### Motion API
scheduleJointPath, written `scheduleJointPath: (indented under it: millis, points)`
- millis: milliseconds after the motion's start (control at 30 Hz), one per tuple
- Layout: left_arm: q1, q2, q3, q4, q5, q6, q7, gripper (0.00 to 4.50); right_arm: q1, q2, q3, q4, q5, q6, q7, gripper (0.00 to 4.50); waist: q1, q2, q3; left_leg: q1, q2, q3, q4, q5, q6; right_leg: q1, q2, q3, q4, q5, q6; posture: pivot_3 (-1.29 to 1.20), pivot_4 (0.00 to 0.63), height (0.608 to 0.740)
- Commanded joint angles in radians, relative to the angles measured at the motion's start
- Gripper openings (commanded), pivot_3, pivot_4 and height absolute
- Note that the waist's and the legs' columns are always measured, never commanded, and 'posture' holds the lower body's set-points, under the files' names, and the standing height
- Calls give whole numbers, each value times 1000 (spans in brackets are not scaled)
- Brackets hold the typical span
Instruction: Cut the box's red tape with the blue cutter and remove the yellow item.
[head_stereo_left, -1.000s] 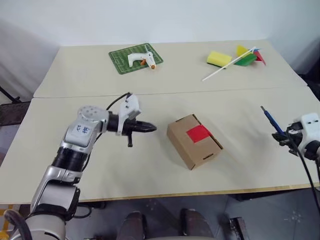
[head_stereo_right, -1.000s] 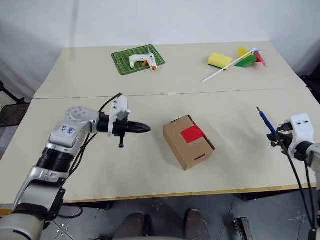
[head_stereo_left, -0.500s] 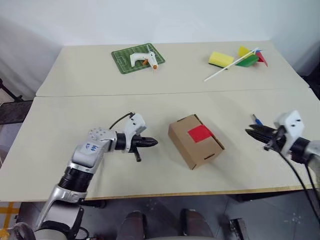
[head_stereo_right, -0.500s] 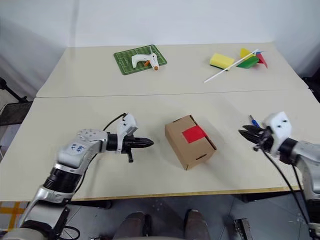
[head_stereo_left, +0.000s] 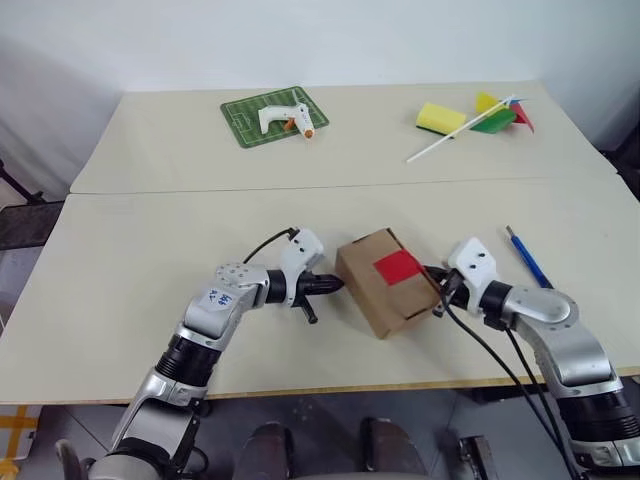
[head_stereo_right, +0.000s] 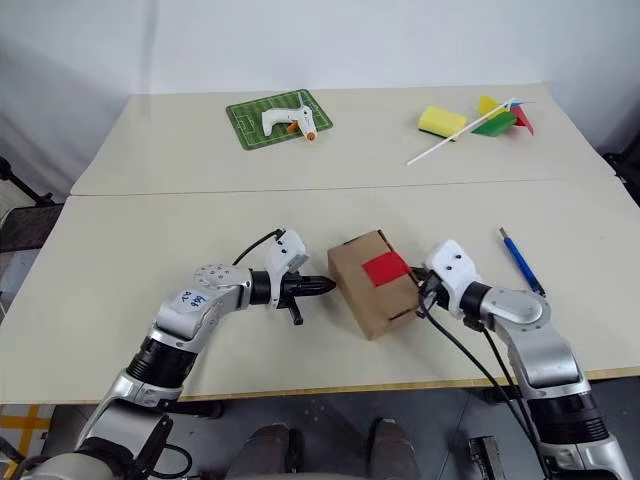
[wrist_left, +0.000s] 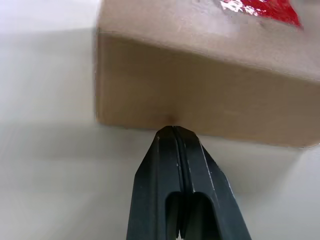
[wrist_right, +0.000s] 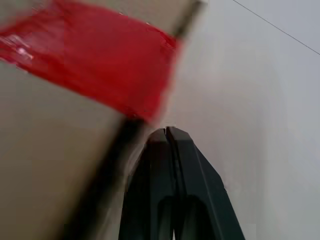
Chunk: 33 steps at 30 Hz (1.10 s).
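The box is at a slant and has the robot's left gripper only touching its side (head_stereo_left: 356, 299), so the left gripper should hold the box's top (head_stereo_left: 368, 265) while the right gripper opens the box's flap.
The brown box (head_stereo_left: 375, 290) sits mid-table with the red tape (head_stereo_left: 397, 266) across its top. My left gripper (head_stereo_left: 335, 284) is shut and empty, its tip touching the box's left wall (wrist_left: 200, 95). On the opposite side, my right gripper (head_stereo_left: 433, 278) is also shut and empty, its tip at the box's right edge just below the red tape (wrist_right: 95, 75). The blue cutter (head_stereo_left: 527, 257) lies loose on the table behind my right arm.
At the back left a white glue gun (head_stereo_left: 283, 119) rests on a green mat (head_stereo_left: 243, 122). A yellow sponge (head_stereo_left: 438, 117) and a pinwheel (head_stereo_left: 497, 113) with a white stick lie at the back right. A seam (head_stereo_left: 200, 188) crosses the table behind the box.
My right gripper swung left from the table's right edge to the box and shut; the blue cutter it carried now lies on the table. My left gripper moved right to the box's side.
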<state>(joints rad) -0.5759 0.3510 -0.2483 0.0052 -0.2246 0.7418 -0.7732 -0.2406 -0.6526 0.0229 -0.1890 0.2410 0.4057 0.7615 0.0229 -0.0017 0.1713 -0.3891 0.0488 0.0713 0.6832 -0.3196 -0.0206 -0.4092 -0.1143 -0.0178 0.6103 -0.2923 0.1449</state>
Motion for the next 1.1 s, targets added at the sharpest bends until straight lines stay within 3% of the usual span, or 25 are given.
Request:
scheduleJointPath:
  millis: [33,267,533,633,767,900,1000,1100]
  points:
    - [13,58,8,-73,-21,12,-46,0,28,21,35,-147,50,92,1,35,-2,0,0,0,0,0,0,0,0,0,0,0,0,0,0,0,150,740]
    - [59,119,29,-184,-68,70,-70,0,49,58,74,-286,92,270,-44,35,1,0,0,0,0,0,0,0,0,0,0,0,0,0,0,0,150,740]
    - [103,161,56,-238,-68,87,-48,0,63,55,64,-276,62,275,-72,35,0,0,0,0,0,0,0,-1,1,0,0,0,0,0,-1,0,150,740]
    - [114,194,58,-243,-35,21,-46,0,78,32,19,-287,88,311,-66,566,0,0,0,0,0,0,0,-1,1,0,0,0,0,0,-1,0,150,740]
    - [138,283,65,-246,-49,-52,-127,0,98,9,-58,-296,104,320,-87,1972,0,0,0,0,0,-1,-1,-1,1,0,0,0,-1,-1,-1,0,150,740]
    - [139,365,151,-280,-208,-54,-309,0,82,-3,-254,-349,271,502,-94,3396,-1,-1,0,-1,0,0,-1,-1,1,-1,0,0,0,-1,-2,0,150,740]
    - [59,310,165,-243,-239,-68,-291,0,17,48,-337,-377,435,668,-143,4395,4,-2,1,0,0,-1,-1,-1,1,0,-1,-1,0,-1,-2,0,150,740]
    - [0,229,133,-186,-213,-87,-248,0,-32,77,-336,-383,495,749,-190,4476,3,-2,1,0,0,-3,-1,-2,4,0,0,-1,0,-1,-2,0,150,740]
